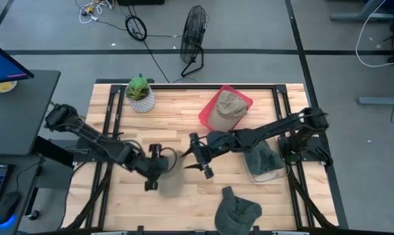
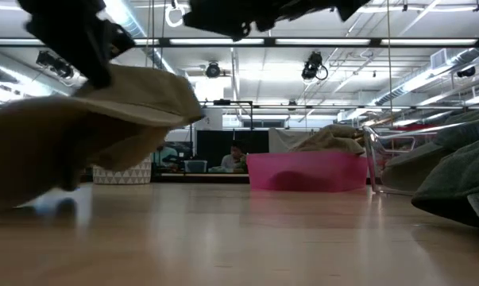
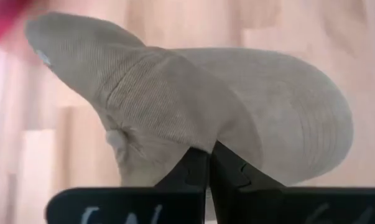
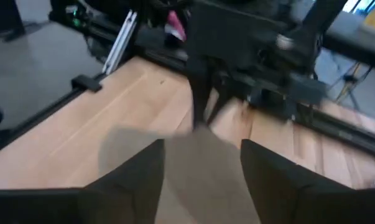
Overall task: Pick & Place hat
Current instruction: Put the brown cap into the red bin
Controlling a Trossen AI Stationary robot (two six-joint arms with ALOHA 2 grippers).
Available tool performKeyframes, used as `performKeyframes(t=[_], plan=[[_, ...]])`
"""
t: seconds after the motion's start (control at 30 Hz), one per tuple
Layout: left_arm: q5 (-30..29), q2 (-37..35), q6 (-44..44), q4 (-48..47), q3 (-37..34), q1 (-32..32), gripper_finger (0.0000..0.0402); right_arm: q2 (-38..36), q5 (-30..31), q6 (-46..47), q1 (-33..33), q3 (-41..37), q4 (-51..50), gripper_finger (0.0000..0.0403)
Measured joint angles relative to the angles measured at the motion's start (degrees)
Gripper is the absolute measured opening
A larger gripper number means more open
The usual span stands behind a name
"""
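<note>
My left gripper is holding the tan hat, but the pink tray is on the side of my right gripper. My right gripper should therefore take the hat (image 1: 173, 181) and place it.
My left gripper (image 1: 159, 168) is shut on a tan corduroy hat (image 1: 172, 181) near the table's front middle; the hat also shows in the left wrist view (image 3: 237, 106) and in the low view (image 2: 88, 119). My right gripper (image 1: 200, 157) is open and empty just to the right of that hat, with its fingers pointing toward it. In the right wrist view (image 4: 203, 180) the hat (image 4: 193, 162) lies ahead between the open fingers. A second tan hat (image 1: 229, 108) lies in a pink tray (image 1: 206, 112). My left gripper pinches a fold of the hat's cloth (image 3: 196, 140) between its two shut fingers (image 3: 193, 171), where the crown meets the brim. The hat hangs below the fingers, its brim tilted. Whether its low end (image 2: 9, 199) touches the table, I cannot tell.
A clear bin (image 1: 254, 173) with dark green hats stands at the right. Another dark green hat (image 1: 237, 210) lies at the front edge. A potted plant (image 1: 140, 94) stands at the back left. Bare wood shows between the pot and the pink tray.
</note>
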Motion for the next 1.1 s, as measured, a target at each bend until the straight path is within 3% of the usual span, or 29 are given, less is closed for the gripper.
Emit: performKeyframes(t=[0.23,0.37,0.53,0.73,0.97,1.1], plan=[[-0.8,0.1,9.6,7.9,0.0,5.4,0.0006,7.9,1.5,-5.2,-0.6,0.0,9.1,0.0264],[-0.9,0.1,14.5,9.9,0.0,5.7,0.0005,9.2,6.4,-4.3,-1.7,0.0,6.9,0.0271],[-1.0,0.1,16.2,9.7,0.0,5.7,0.001,9.2,6.4,1.6,-2.5,0.1,1.4,0.0262],[-1.2,0.1,15.9,9.7,0.0,6.6,0.0008,9.2,5.0,4.4,-2.6,0.1,1.1,0.0193],[-1.2,0.1,10.4,9.8,0.0,8.6,0.0027,9.2,4.2,5.1,-2.5,0.0,0.2,0.0028],[-1.1,0.1,7.1,9.8,0.0,9.5,0.0046,9.2,4.2,8.3,-2.6,0.0,0.2,0.0025]])
